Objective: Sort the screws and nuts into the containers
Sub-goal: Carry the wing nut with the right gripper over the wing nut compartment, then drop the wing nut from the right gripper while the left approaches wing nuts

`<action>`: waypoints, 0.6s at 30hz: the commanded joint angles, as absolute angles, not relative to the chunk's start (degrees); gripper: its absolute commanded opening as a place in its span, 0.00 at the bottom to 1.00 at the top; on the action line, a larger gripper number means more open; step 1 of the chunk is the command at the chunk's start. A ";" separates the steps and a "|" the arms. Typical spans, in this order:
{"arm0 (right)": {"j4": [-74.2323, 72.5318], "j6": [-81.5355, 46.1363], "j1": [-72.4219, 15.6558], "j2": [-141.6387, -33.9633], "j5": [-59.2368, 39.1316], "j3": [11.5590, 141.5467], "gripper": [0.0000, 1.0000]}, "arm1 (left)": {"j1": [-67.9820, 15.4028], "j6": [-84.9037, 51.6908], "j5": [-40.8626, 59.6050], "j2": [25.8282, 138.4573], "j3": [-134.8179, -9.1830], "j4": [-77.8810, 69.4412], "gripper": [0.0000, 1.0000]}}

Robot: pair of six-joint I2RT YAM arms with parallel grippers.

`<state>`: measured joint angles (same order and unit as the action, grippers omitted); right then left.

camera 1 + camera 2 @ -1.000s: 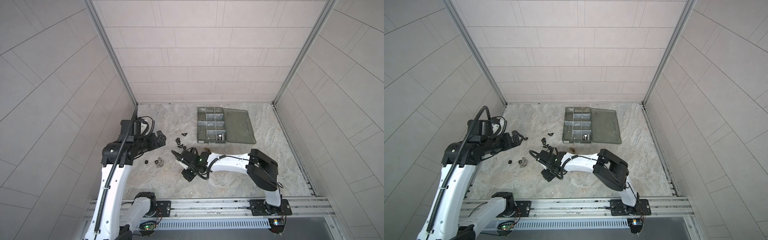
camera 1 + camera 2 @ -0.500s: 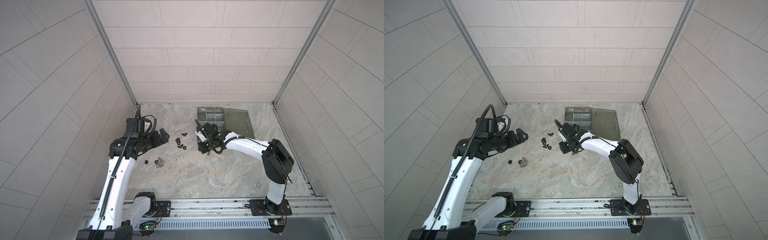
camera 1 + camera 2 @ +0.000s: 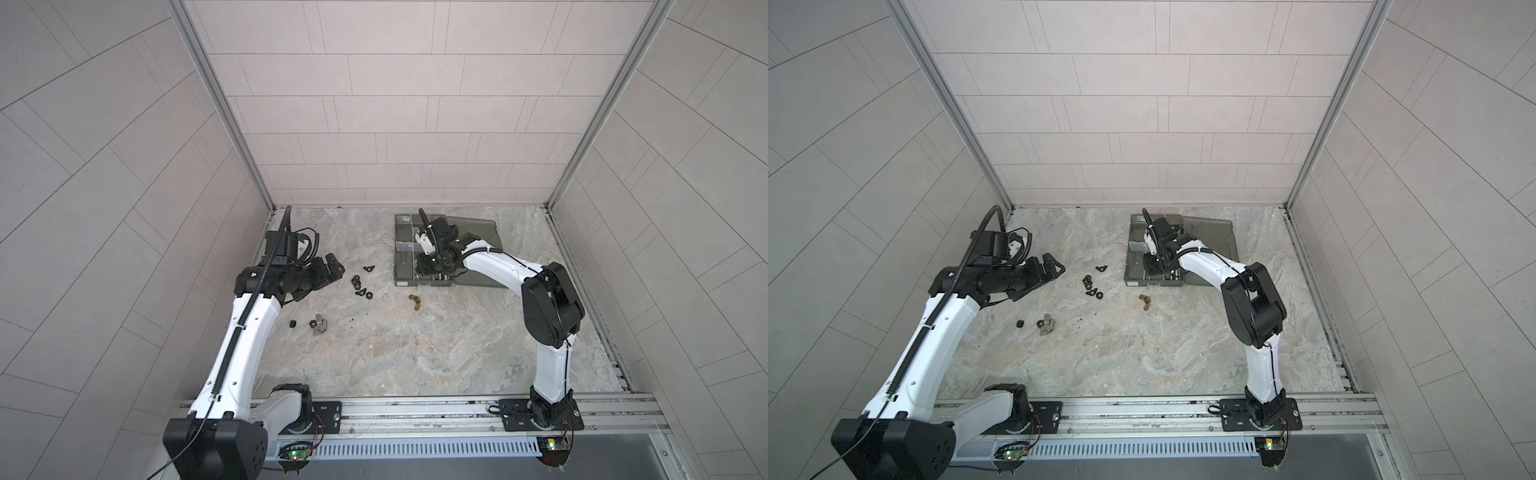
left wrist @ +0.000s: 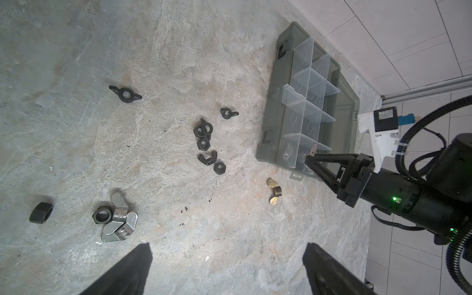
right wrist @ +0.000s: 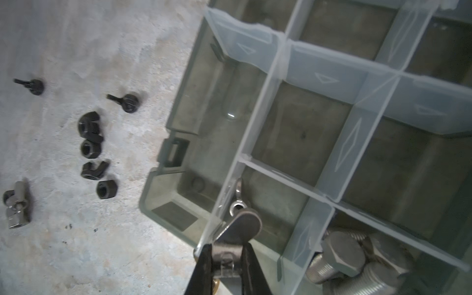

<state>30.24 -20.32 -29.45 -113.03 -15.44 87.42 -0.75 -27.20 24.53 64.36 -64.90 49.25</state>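
The loose silver wing nuts (image 4: pixel 119 216) are across from the box and far from the robot's right gripper, so next the left gripper picks up one (image 4: pixel 127 227) while the right gripper moves out of the way.
My right gripper (image 5: pixel 226 258) is shut on a silver wing nut (image 5: pixel 240 227), held over the near middle compartment of the smoky-grey organizer box (image 3: pixel 402 266) (image 3: pixel 1133 272). Another silver wing nut (image 5: pixel 236 201) lies in that compartment. The screws (image 5: pixel 357 265) lie together in the neighbouring one. On the table are black nuts (image 3: pixel 360 286) (image 4: pixel 207 143), silver wing nuts (image 3: pixel 319 325) (image 4: pixel 117 219), a lone black nut (image 4: pixel 40 213) and a brass wing nut. My left gripper (image 3: pixel 332 270) (image 4: pixel 227 255) hovers open left of the black nuts, holding nothing.
The box's lid (image 3: pixel 478 232) lies flat open to the right of the compartments. Tiled walls close in the table on three sides, and a metal rail (image 3: pixel 415 411) runs along the front edge.
My right gripper has swung from the middle of the table back to the organizer box, carrying the silver wing nut. The left arm has shifted slightly and stays open.
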 commanded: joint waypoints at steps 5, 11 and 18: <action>30.81 -19.65 -29.33 -115.45 -16.15 88.42 0.31 | -0.43 -26.54 25.51 66.51 -63.48 47.29 0.99; 29.38 -18.72 -29.40 -110.46 -15.61 85.77 0.49 | -0.47 -26.80 24.17 66.64 -60.96 47.23 0.99; 30.03 -18.66 -30.90 -101.18 -15.24 81.70 0.52 | -0.48 -27.59 17.49 64.80 -54.38 50.51 0.96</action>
<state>29.82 -19.31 -29.85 -105.91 -15.86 82.72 -0.75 -27.31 21.71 66.35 -56.40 47.72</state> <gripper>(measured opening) 0.512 0.963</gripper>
